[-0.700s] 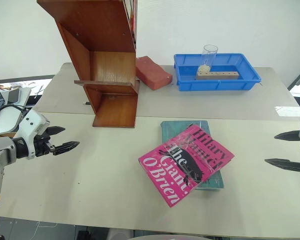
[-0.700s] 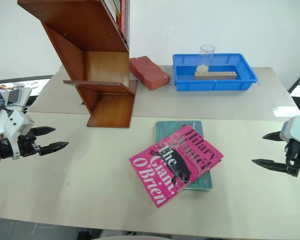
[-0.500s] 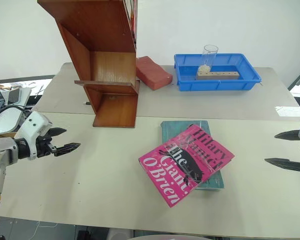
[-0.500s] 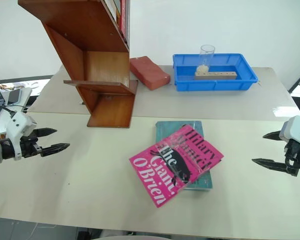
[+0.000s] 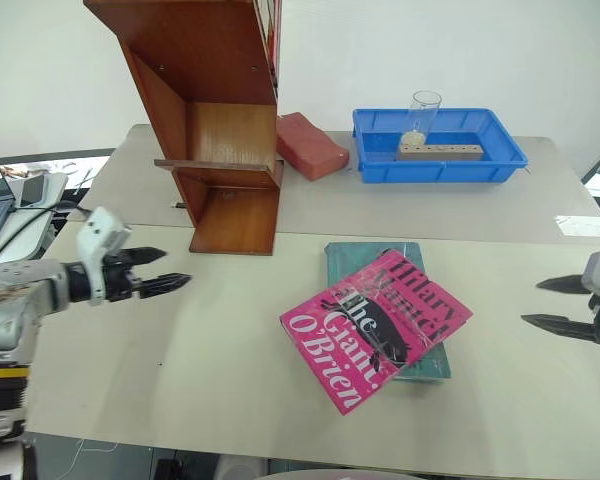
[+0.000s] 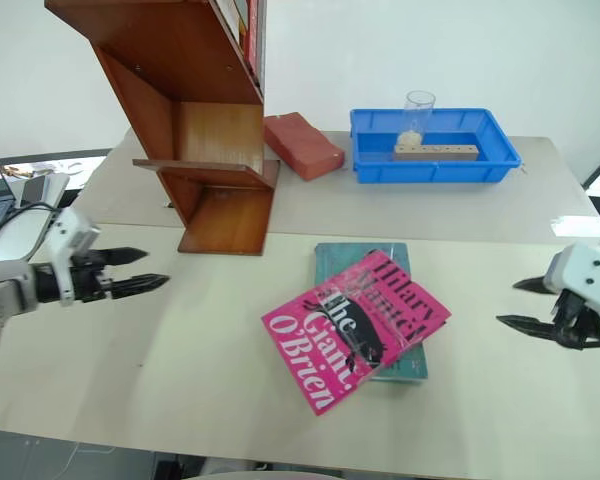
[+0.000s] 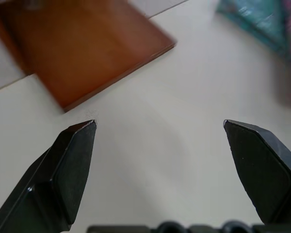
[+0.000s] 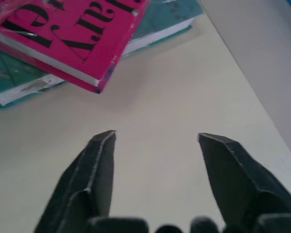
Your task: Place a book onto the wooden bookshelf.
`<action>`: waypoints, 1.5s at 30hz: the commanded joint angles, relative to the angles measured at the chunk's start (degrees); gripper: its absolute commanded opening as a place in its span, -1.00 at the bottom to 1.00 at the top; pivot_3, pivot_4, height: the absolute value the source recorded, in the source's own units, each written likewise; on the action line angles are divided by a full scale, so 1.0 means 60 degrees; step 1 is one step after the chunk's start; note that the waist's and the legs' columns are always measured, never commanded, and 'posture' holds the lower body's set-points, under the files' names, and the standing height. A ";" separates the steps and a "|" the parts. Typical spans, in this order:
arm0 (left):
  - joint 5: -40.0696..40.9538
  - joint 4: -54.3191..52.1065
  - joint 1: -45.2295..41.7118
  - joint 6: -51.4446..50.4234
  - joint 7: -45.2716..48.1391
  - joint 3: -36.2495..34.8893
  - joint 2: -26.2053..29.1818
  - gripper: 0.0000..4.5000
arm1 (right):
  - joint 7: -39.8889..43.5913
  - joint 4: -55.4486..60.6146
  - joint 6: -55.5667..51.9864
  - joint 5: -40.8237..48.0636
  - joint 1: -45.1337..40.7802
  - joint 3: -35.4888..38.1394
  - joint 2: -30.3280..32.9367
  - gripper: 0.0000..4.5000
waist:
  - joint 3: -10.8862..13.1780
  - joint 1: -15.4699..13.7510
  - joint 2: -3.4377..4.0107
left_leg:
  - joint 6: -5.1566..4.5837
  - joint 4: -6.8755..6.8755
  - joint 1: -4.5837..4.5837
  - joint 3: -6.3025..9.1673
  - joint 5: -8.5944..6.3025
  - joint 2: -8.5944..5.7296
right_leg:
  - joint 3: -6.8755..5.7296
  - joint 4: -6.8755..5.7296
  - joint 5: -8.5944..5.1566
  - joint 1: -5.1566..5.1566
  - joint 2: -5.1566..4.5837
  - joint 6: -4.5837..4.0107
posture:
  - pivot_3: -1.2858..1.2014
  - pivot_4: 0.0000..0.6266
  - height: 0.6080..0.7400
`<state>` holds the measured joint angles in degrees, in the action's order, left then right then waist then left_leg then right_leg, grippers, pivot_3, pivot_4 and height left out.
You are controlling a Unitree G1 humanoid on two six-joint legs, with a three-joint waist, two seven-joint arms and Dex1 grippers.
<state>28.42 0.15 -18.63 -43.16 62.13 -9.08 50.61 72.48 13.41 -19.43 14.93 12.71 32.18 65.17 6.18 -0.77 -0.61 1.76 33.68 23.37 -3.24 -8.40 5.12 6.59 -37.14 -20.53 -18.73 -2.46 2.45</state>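
The bright pink book [image 5: 376, 330] will stay closed when I lift it by its spine and turn it, because shiny clear wrap [image 5: 404, 287] goes across its cover.
The bright pink book [image 5: 376, 325] lies askew on top of a teal book [image 5: 352, 260] near the middle of the table. The reddish-brown wooden bookshelf [image 5: 215, 120] stands at the back left, with a few books on its upper shelf. My left gripper [image 5: 170, 270] hovers open over the table's left part, pointing toward the shelf's foot [image 7: 82, 48]. My right gripper [image 5: 538, 302] is open at the right edge, pointing at the pink book's corner [image 8: 63, 34]. Nothing is between either pair of fingers.
A red brick-like block [image 5: 308, 145] lies right of the shelf. A blue plastic tray [image 5: 510, 160] at the back holds a glass tube and a wooden block. A laptop and cables sit off the table at the far left.
My left gripper has moved to the right and a little toward the shelf's foot. The right gripper has shifted slightly inward toward the books. The books have not moved.
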 commanded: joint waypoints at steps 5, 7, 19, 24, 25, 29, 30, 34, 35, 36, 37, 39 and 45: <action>0.1141 0.0267 -0.1822 -0.2178 -0.0392 0.1047 -0.1861 1.00 | -0.0291 0.1945 -0.0274 -0.0043 0.0889 -0.0189 -0.0488 -0.90 | -0.0001 0.0021 -0.0001 | -0.0013 0.0040 -0.0006 0.0059 -0.0015 -0.0014 | -0.0045 0.0009 -0.0008 0.0072 -0.0002 0.0013 | 0.03 -0.52 -0.02; 0.1360 0.0760 -0.2306 -0.2688 -0.0515 0.1179 -0.2460 1.00 | -0.0438 0.2102 -0.0209 -0.0186 0.1047 -0.0394 -0.0604 -0.98 | -0.0001 0.0038 -0.0002 | -0.0014 0.0039 0.0003 0.0071 -0.0015 -0.0019 | -0.0048 0.0009 -0.0007 0.0082 -0.0001 0.0011 | 0.03 -0.52 -0.02; 0.1121 0.2812 -0.2606 -0.3232 -0.0353 0.2643 -0.4156 1.00 | -0.1620 0.1946 0.0210 -0.0877 -0.0491 -0.2998 -0.1095 -0.98 | -0.0006 0.0136 0.0007 | -0.0016 0.0047 0.0015 0.0117 -0.0015 -0.0040 | -0.0063 0.0007 -0.0007 0.0094 -0.0002 0.0012 | 0.03 -0.52 -0.02; 0.1344 0.3162 -0.2613 -0.3673 -0.0373 0.2533 -0.4594 1.00 | -0.1759 0.0911 0.0793 -0.1200 -0.1645 -0.4000 -0.1236 -0.98 | -0.0007 0.0080 0.0009 | -0.0016 0.0044 0.0022 0.0142 -0.0015 -0.0045 | -0.0085 0.0016 -0.0008 0.0084 -0.0003 0.0014 | 0.03 -0.52 -0.02; 0.1534 0.3106 -0.2540 -0.3917 -0.0455 0.2381 -0.4731 1.00 | -0.1763 0.0502 0.1023 -0.1314 -0.2023 -0.4258 -0.1312 -0.98 | -0.0007 0.0078 0.0010 | -0.0016 0.0044 0.0018 0.0142 -0.0015 -0.0045 | -0.0085 0.0017 -0.0008 0.0085 -0.0003 0.0014 | 0.03 -0.52 -0.02; 0.2083 0.2748 -0.2258 -0.4651 -0.0825 0.1803 -0.5197 1.00 | -0.1705 -0.0809 0.1821 -0.1644 -0.3226 -0.5101 -0.1651 -0.98 | -0.0009 0.0080 0.0014 | -0.0015 0.0051 0.0022 0.0143 -0.0014 -0.0047 | -0.0085 0.0014 -0.0008 0.0090 -0.0004 0.0013 | 0.03 -0.52 -0.02; 0.2190 0.2602 -0.2177 -0.4797 -0.0931 0.1702 -0.5279 1.00 | -0.1667 -0.1045 0.1969 -0.1680 -0.3468 -0.5252 -0.1750 -0.98 | -0.0009 0.0085 0.0014 | -0.0016 0.0050 0.0025 0.0147 -0.0014 -0.0046 | -0.0087 0.0013 -0.0008 0.0092 -0.0004 0.0013 | 0.03 -0.52 -0.02; 0.2753 0.1821 -0.1772 -0.5547 -0.1537 0.1202 -0.5715 1.00 | -0.1503 -0.1798 0.2398 -0.1764 -0.4373 -0.5764 -0.2105 -0.98 | -0.0015 0.0084 0.0023 | -0.0012 0.0047 0.0037 0.0153 -0.0010 -0.0046 | -0.0089 0.0006 -0.0008 0.0105 -0.0002 0.0013 | 0.03 -0.52 -0.02; 0.2843 0.1643 -0.1673 -0.5667 -0.1701 0.1100 -0.5815 1.00 | -0.1462 -0.1888 0.2454 -0.1772 -0.4522 -0.5843 -0.2159 -0.98 | -0.0016 0.0082 0.0026 | -0.0011 0.0047 0.0036 0.0154 -0.0010 -0.0046 | -0.0089 0.0006 -0.0007 0.0108 -0.0002 0.0013 | 0.03 -0.52 -0.02; 0.2949 0.1444 -0.1581 -0.5784 -0.1853 0.0984 -0.5910 1.00 | -0.1399 -0.1914 0.2477 -0.1736 -0.4658 -0.5897 -0.2217 -0.98 | -0.0018 0.0076 0.0028 | -0.0011 0.0048 0.0037 0.0154 -0.0010 -0.0047 | -0.0089 0.0007 -0.0007 0.0109 -0.0003 0.0013 | 0.03 -0.52 -0.02; 0.3102 0.1269 -0.1515 -0.5936 -0.2044 0.0761 -0.6055 1.00 | -0.1341 -0.1899 0.2428 -0.1660 -0.4784 -0.5935 -0.2271 -0.98 | -0.0017 0.0063 0.0028 | -0.0010 0.0049 0.0037 0.0153 -0.0009 -0.0048 | -0.0089 0.0007 -0.0007 0.0109 -0.0003 0.0013 | 0.03 -0.52 -0.02; 0.3455 0.0908 -0.1399 -0.6243 -0.2336 0.0360 -0.6268 1.00 | -0.1252 -0.1829 0.2358 -0.1519 -0.4975 -0.5962 -0.2363 -0.98 | -0.0017 0.0038 0.0028 | -0.0005 0.0049 0.0039 0.0156 -0.0006 -0.0047 | -0.0091 0.0007 -0.0007 0.0110 -0.0003 0.0012 | 0.03 -0.52 -0.02; 0.3848 0.0262 -0.1037 -0.6462 -0.2913 -0.0075 -0.6388 0.01 | -0.1200 -0.1635 0.2101 -0.1448 -0.5245 -0.5969 -0.2454 -1.00 | -0.0018 0.0025 0.0030 | 0.0004 0.0046 0.0039 0.0162 -0.0002 -0.0048 | -0.0096 0.0008 -0.0007 0.0113 -0.0004 0.0012 | 0.03 -0.52 -0.02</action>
<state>49.63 3.77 -25.11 -81.95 44.92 -8.50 12.53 65.15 1.42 -6.38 4.88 -17.40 -4.04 50.52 6.07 -0.62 -0.44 1.79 33.96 23.60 -2.26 -8.41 4.83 6.01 -37.09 -20.57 -18.05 -2.49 2.52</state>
